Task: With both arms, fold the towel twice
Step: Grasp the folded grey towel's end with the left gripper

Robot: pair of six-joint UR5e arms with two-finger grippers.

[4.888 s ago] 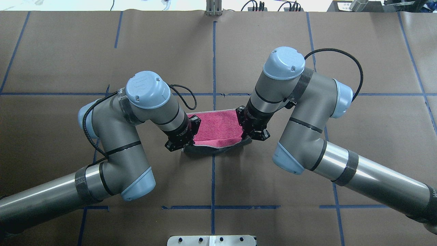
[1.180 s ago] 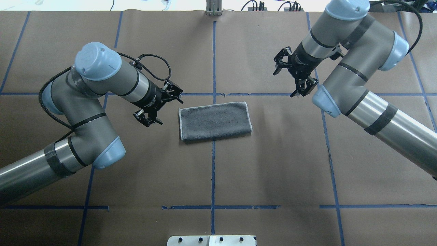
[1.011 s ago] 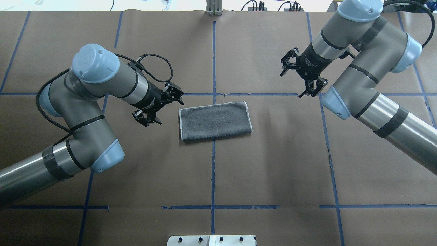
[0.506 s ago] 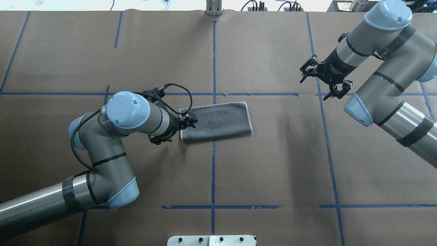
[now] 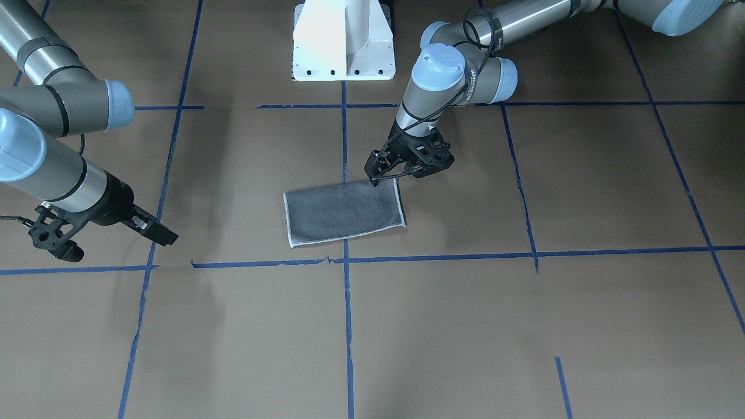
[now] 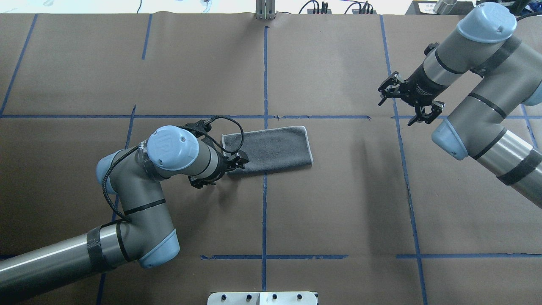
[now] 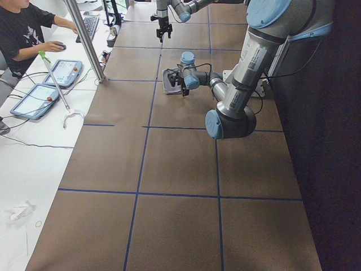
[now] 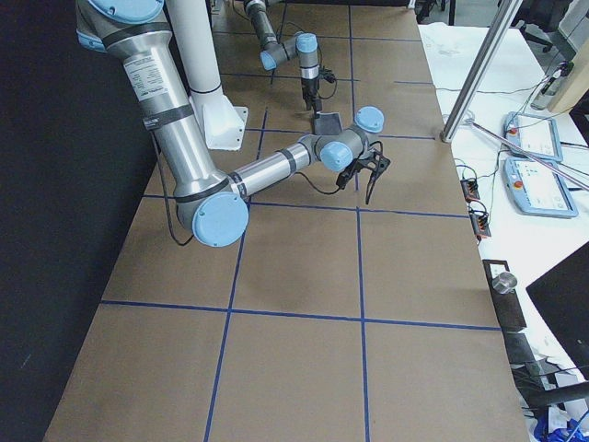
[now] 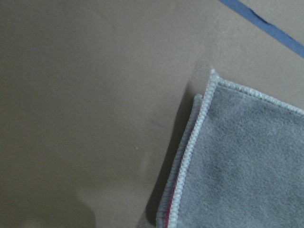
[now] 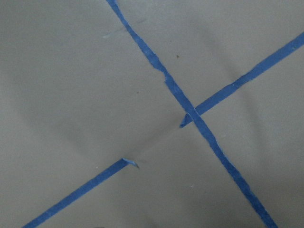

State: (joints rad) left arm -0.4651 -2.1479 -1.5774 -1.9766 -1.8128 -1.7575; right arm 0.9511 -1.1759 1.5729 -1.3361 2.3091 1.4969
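Note:
Pink shows [image 9: 169, 205] between the towel's loose stacked edges, so I expect the towel's layers [image 5: 345, 213] to fold over together but gape apart, showing pink inside, when I carry the towel's corner.
The towel [image 6: 271, 147] lies flat near the table's middle, folded into a rectangle with its grey face up and a whitish border. It also shows in the front view as the towel [image 5: 343, 212]. My left gripper [image 6: 220, 173] is low at the towel's near-left corner, open, with one finger over the cloth edge. The front view shows the same left gripper [image 5: 403, 170]. In the left wrist view the towel's corner [image 9: 247, 156] has two layers, with a pink sliver between them. My right gripper [image 6: 396, 111] hangs open and empty, far right of the towel.
Brown paper with blue tape lines [image 6: 264, 84] covers the table. The white pedestal base [image 5: 343, 41] stands at the robot's side. In the left side view a person [image 7: 22, 34] sits at a bench with tablets [image 7: 34, 99]. The right wrist view shows only crossing tape [image 10: 190, 111].
The towel went from half-lifted with pink showing to lying flat, grey side up. Both grippers let go and drew apart. The left one then came down to the towel's near-left corner.

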